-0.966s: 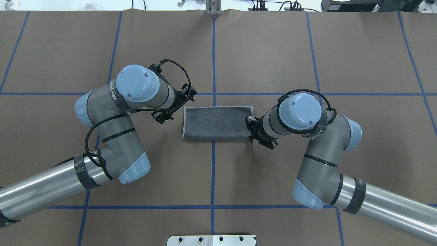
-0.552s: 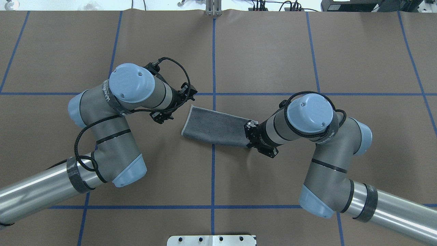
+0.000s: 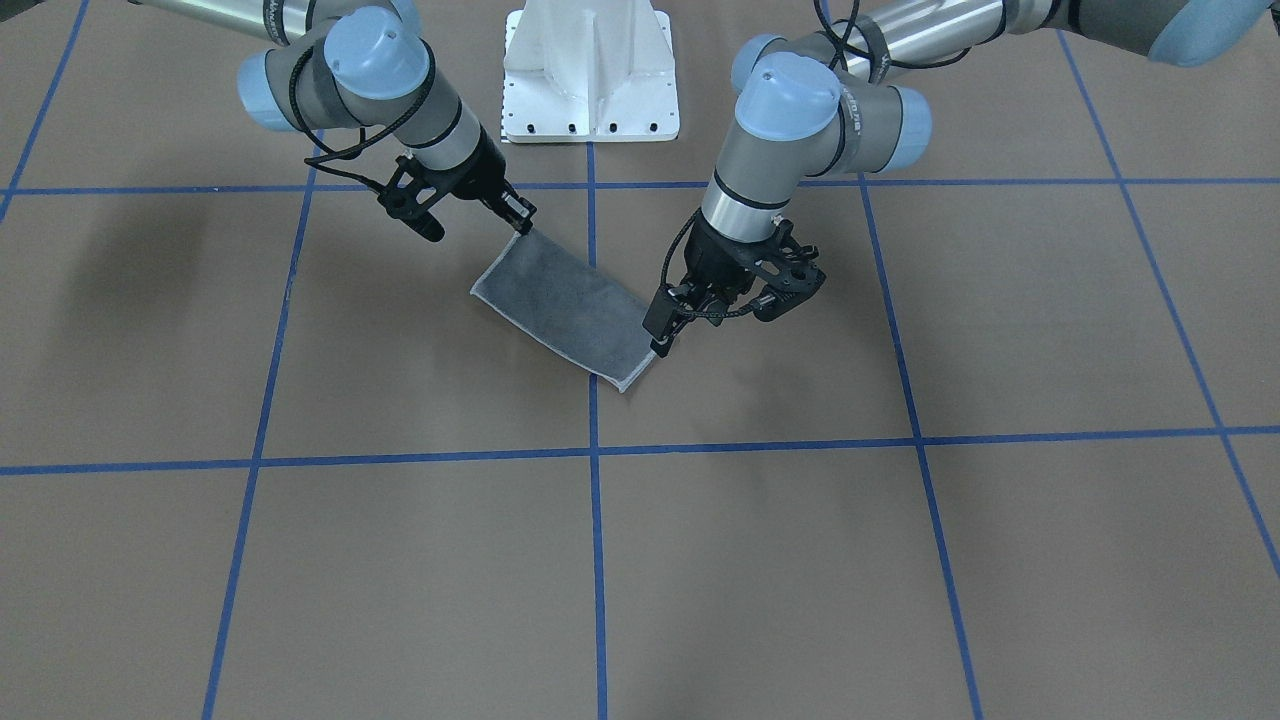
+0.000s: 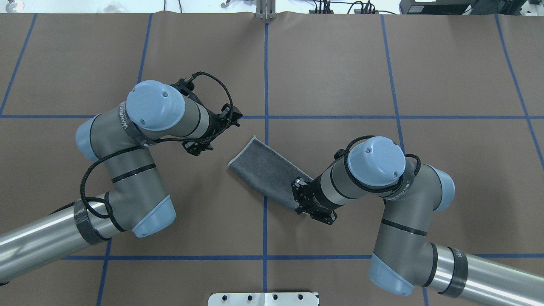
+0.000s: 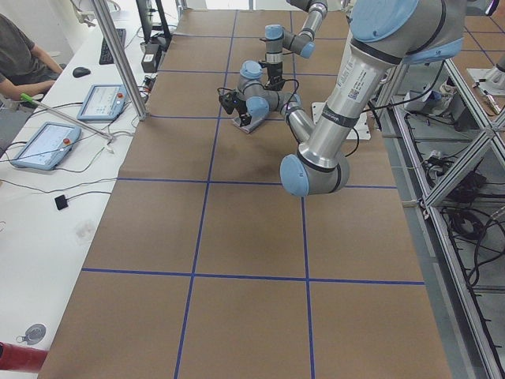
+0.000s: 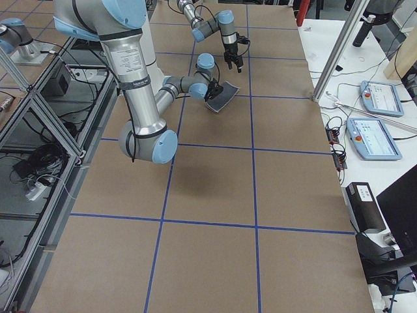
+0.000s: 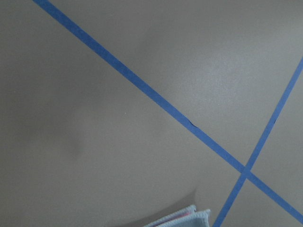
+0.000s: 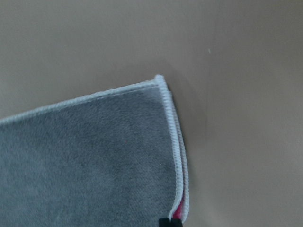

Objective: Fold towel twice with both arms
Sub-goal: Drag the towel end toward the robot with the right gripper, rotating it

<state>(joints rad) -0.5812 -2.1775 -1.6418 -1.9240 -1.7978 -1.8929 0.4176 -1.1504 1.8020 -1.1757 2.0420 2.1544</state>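
My right gripper has the diagonal towel's near end, and its far end is loose. I go on swinging it toward the pedestal until the towel straightens.
The towel is folded into a grey strip with a pale hem and lies diagonally near the table's middle. A sliver of pink shows between its layers in the right wrist view. My right gripper is shut on its near right end and holds that end a little off the table. The far left end of the towel rests on the table. My left gripper hovers just beside that end, apart from it, and looks open and empty. The left wrist view shows mostly bare table and tape lines, with a towel corner at the bottom edge.
The table is covered in brown paper with a grid of blue tape lines. The white bolted pedestal stands at the near edge. A side bench with tablets and a seated person lies beyond the far edge.
My right gripper has pulled the towel's right end toward the robot, swinging the strip from level to diagonal. My left arm has drawn back a little to the left.
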